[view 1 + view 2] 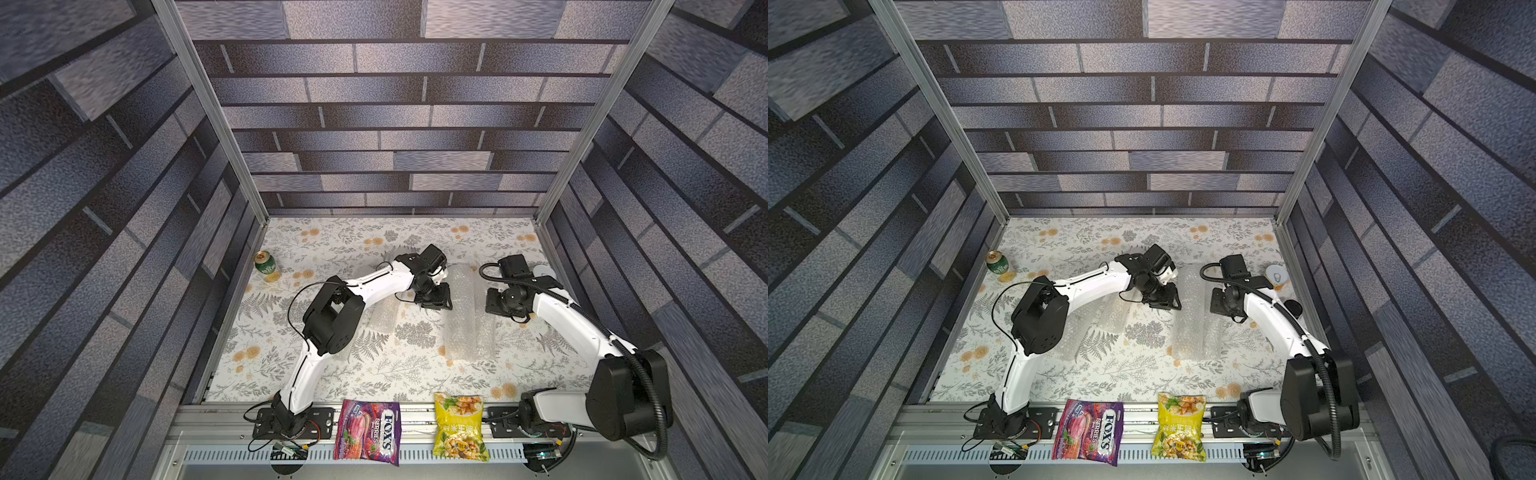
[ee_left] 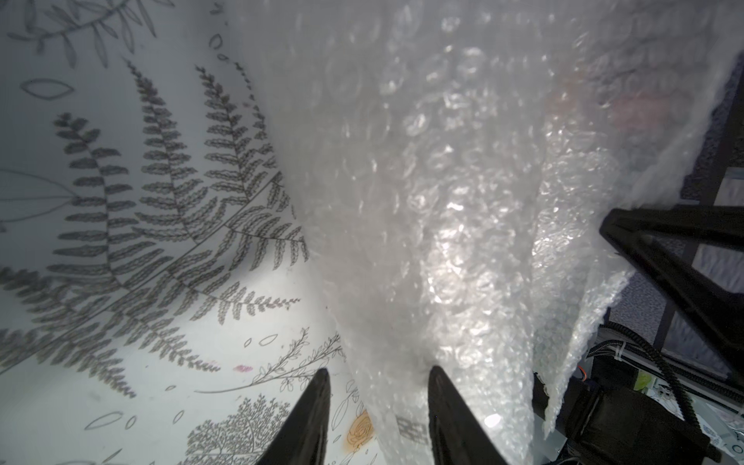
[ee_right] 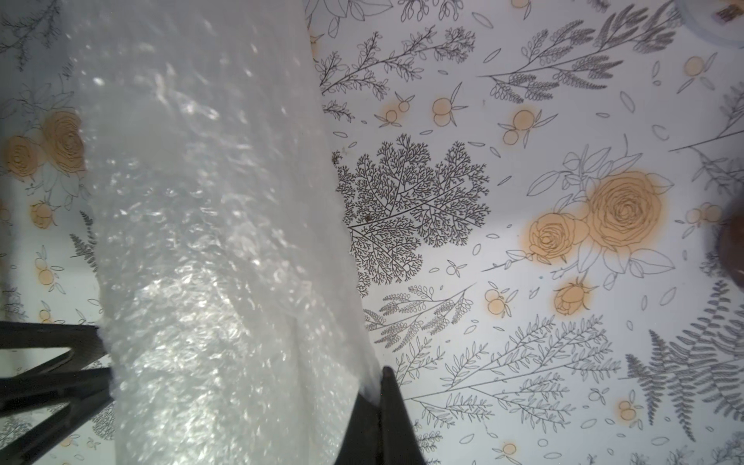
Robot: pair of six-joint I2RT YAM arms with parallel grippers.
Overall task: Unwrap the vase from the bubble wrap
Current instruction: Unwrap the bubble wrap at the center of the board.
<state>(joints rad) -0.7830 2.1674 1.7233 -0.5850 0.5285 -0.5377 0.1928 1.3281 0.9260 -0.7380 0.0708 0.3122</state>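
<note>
I have the bubble wrap's loose edge [image 3: 362, 362] pinched in my right gripper, so I keep pulling it toward the dark round thing until the vase is uncovered.
The bubble wrap [image 1: 463, 316] lies as a long whitish sheet between my two grippers, humped at its far end, in both top views [image 1: 1196, 328]. A second crinkled fold of it [image 1: 384, 316] rests under my left forearm. My left gripper [image 2: 378, 374] is open at the wrap's left edge. Loose wrap [image 2: 443, 201] hangs over one finger and into the gap, unpinched. My right gripper [image 3: 382, 374] is shut on the wrap's right edge [image 3: 209, 241]. The vase is hidden; only a faint pinkish patch [image 2: 644, 108] shows through the wrap.
A green can [image 1: 265, 266] stands at the far left of the floral table. A white-lidded cup [image 1: 1277, 276] and a dark round thing [image 1: 1293, 307] sit by the right wall. A purple candy bag [image 1: 368, 432] and a yellow snack bag [image 1: 459, 428] lie on the front rail.
</note>
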